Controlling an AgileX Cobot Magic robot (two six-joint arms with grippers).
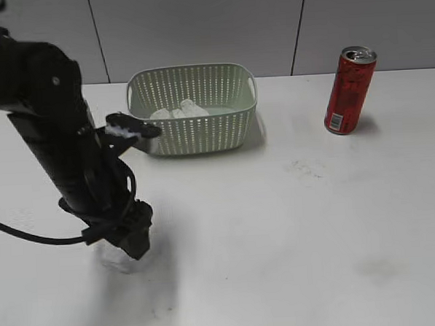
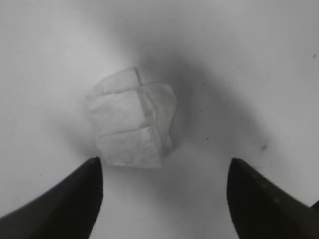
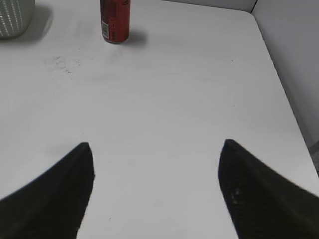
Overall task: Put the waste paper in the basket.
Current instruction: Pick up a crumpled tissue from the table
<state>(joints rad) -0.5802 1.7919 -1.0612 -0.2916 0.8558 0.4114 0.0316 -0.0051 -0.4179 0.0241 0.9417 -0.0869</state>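
Observation:
My left gripper will make the wad bunch up narrow in its grip when I lift it, because the wad is lying in thin creased folds with a loose flap.
A crumpled white waste paper wad lies on the white table just ahead of my left gripper, which is open and empty, with the wad nearer the left finger. In the exterior view the left gripper points down at the table's front left, with the wad faintly visible below it. The pale green basket stands at the back centre with white paper wads inside. My right gripper is open and empty over bare table; it does not show in the exterior view.
A red can stands upright at the back right, also in the right wrist view. A corner of the basket shows at that view's top left. The table's right edge runs beside a wall.

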